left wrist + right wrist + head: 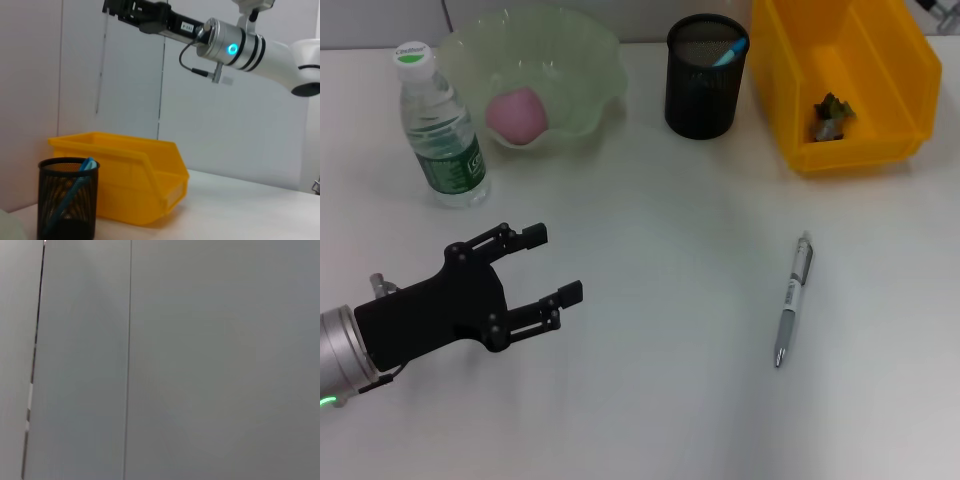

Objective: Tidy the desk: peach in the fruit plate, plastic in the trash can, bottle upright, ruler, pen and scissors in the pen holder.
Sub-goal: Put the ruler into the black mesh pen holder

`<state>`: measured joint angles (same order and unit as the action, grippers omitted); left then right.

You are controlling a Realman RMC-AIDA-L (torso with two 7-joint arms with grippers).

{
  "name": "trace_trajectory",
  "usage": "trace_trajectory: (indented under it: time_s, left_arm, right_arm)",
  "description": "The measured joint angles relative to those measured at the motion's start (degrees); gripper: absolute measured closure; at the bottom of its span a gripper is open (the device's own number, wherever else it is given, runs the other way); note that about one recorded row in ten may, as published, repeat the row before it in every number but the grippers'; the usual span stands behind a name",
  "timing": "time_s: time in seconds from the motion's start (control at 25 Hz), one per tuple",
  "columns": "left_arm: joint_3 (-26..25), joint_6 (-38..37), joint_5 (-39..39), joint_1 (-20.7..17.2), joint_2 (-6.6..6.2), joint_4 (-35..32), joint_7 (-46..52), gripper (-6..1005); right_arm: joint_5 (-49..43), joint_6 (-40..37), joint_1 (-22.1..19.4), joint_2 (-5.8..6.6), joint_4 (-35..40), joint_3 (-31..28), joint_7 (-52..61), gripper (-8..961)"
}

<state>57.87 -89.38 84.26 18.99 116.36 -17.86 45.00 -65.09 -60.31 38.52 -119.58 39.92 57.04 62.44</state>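
The ruler hangs upright with its lower end [97, 110] above the pen holder's rim, so the robot's right gripper should keep going into the pen holder's opening [704, 42] and let go there.
A silver pen [793, 300] lies on the white table at the right. The pink peach [518, 113] sits in the pale green fruit plate [590, 60]. To its left the bottle [440, 130] stands upright. In the black mesh pen holder [705, 80] [67, 200] stands a blue thing [730, 52]; I cannot tell if it is the ruler or the scissors. Crumpled plastic [832, 118] lies in the yellow trash can [790, 110] [135, 175]. My left gripper [548, 268] hovers open and empty at the front left. My right gripper [120, 7] is raised high above the table.
The yellow bin stands at the back right, right beside the pen holder. Bare table stretches between my left gripper and the pen. The right wrist view shows only a grey wall.
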Motion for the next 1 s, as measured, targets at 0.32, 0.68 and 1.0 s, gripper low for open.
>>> trace_trajectory:
  time_s: [0.32,0.68,1.0]
  left_arm:
    - [-0.6,1.4,-0.1,0.0,0.09,-0.1,0.7,197]
    - [-1.8,1.5,-0.1,0.0,0.10,-0.2,1.4,197]
    - [-2.1,1.2,-0.1,-0.1,0.07,-0.2,1.4,197]
  right_arm:
    - [1.9,5.0,4.8,-0.07,-8.3,0.3,-8.6,537]
    - [2.7,9.7,9.3,-0.18,-14.7,0.4,-12.8,534]
    - [2.6,11.1,9.8,-0.17,-16.6,1.3,-13.1,532]
